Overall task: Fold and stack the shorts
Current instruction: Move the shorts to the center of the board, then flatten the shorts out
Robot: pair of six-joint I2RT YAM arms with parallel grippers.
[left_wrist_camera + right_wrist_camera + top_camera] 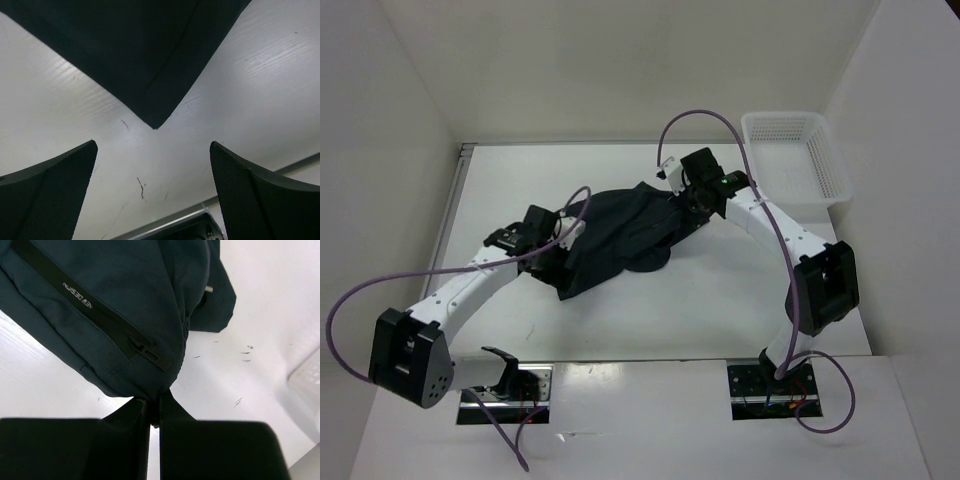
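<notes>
The dark navy shorts (608, 238) are lying in slack, bunched folds (654, 240), so they should open out almost flat when the robot lifts and pulls their pointed corner.
The dark navy shorts (620, 235) lie crumpled across the middle of the white table. My right gripper (692, 192) is shut on their far right edge; in the right wrist view the fabric with a black zip pocket (115, 325) is pinched between the closed fingers (156, 402). My left gripper (546, 243) is open beside the shorts' left side. In the left wrist view a pointed corner of the shorts (150, 65) lies just ahead of the open fingers (55, 185), apart from them.
A white mesh basket (798, 158) stands at the back right of the table; its rim shows in the right wrist view (307, 375). Purple cables loop over both arms. The table's near metal edge (200, 220) lies just behind the left gripper.
</notes>
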